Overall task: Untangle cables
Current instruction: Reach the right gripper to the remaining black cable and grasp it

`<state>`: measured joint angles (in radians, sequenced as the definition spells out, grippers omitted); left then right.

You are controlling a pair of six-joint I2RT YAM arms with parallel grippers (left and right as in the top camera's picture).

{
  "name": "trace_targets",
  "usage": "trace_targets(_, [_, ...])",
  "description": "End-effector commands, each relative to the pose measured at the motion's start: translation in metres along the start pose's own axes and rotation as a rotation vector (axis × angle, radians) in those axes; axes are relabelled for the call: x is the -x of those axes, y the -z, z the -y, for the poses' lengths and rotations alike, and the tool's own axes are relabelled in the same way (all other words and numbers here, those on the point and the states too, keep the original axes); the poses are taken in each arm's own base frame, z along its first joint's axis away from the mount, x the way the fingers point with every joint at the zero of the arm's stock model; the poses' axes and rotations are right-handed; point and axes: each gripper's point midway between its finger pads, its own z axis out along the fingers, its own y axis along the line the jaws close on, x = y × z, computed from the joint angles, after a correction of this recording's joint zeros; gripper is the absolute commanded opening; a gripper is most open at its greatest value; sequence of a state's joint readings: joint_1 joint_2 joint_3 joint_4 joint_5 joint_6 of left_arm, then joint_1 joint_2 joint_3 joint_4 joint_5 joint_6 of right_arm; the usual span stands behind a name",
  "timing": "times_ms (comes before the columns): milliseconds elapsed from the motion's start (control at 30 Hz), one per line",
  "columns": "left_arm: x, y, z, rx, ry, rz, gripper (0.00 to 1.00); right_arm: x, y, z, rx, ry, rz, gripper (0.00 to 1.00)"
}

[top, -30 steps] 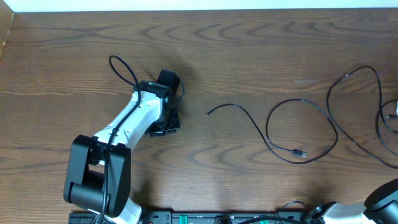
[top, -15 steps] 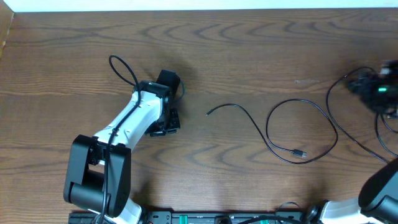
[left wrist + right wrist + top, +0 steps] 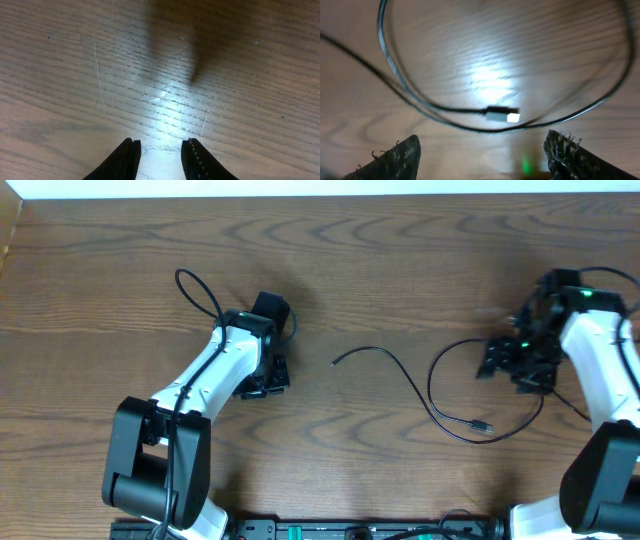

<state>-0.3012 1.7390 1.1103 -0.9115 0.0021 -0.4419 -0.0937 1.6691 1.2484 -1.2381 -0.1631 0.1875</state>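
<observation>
The black cable's strands [image 3: 431,404] are close together behind the cable's plug. My right gripper goes there next with its fingers open until both strands [image 3: 424,392] are between them, and then closes.
One black cable [image 3: 405,377] lies across the table's middle. It runs from a free end at the left to a loop on the right, and its silvery plug [image 3: 482,425] lies inside that loop. My right gripper [image 3: 505,365] hovers over the loop's upper right side. In the right wrist view its jaws [image 3: 482,137] stand wide open, with the cable [image 3: 410,92] and plug [image 3: 507,117] ahead of them and nothing between. My left gripper [image 3: 270,380] hangs over bare wood at the left. Its fingers [image 3: 161,142] are parted and empty.
A second black cable [image 3: 572,408] trails toward the right edge, partly hidden under the right arm. A thin black wire loop [image 3: 195,285] stands beside the left wrist. A pale wall strip [image 3: 300,188] borders the far edge of the table.
My right arm has swung in from the right edge to above the cable loop, and its jaws have opened wider. The left arm has not moved.
</observation>
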Motion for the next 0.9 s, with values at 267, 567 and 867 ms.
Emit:
trace_targets(267, [0.003, 0.004, 0.001, -0.014, 0.009, 0.013, 0.33, -0.035, -0.053, -0.064, -0.059, 0.343, -0.02, 0.8])
trace_targets(567, [0.002, 0.004, 0.001, -0.012, 0.008, 0.009, 0.33, -0.026, -0.1, -0.092, -0.083, 0.564, 0.158, 0.77])
trace_targets(867, [0.002, 0.004, 0.001, -0.012, 0.008, 0.008, 0.33, -0.038, -0.12, -0.09, -0.082, 0.595, 0.157, 0.36])
